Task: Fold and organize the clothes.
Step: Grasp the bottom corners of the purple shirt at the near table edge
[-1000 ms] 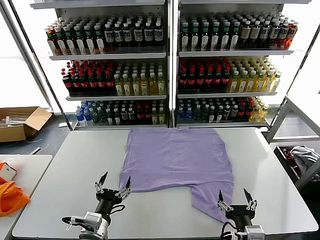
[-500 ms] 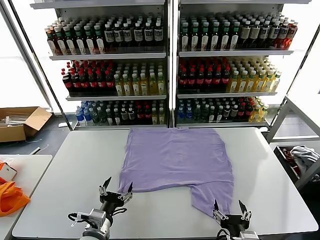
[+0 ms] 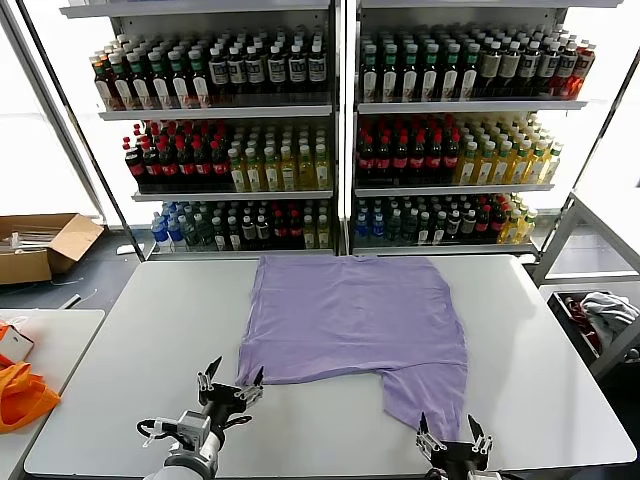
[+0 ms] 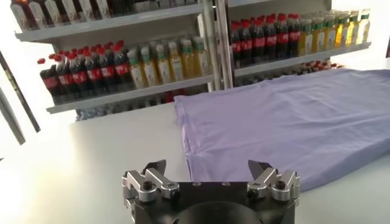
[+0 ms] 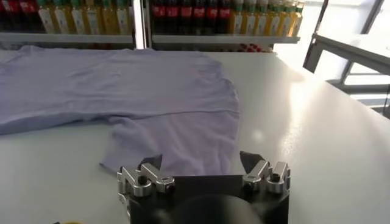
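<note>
The robot should expect a hidden part of the lavender T-shirt [image 3: 350, 318] to be hanging behind when it pulls the shirt closer, since the shirt reaches the table's far edge [image 3: 375, 257].
The lavender T-shirt [image 3: 355, 320] lies spread on the white table [image 3: 110, 360], with one part hanging down toward the front right. It also shows in the left wrist view [image 4: 286, 115] and the right wrist view [image 5: 134, 91]. My left gripper [image 3: 231, 379] is open and empty, just in front of the shirt's near left corner. My right gripper [image 3: 450, 437] is open and empty, at the near edge of the shirt's front right part. In the wrist views the left gripper [image 4: 207, 167] and the right gripper [image 5: 201, 161] both show spread jaws with nothing between them.
Shelves of drink bottles [image 3: 330, 130] stand behind the table. An orange fabric [image 3: 20, 390] lies on a side table at the left. A cardboard box [image 3: 40, 245] sits on the floor far left. A bin with cloth [image 3: 600, 315] is at the right.
My right gripper has lowered toward the table, at the near edge of the shirt's front part. My left gripper has lowered toward the table. The shirt has not moved.
</note>
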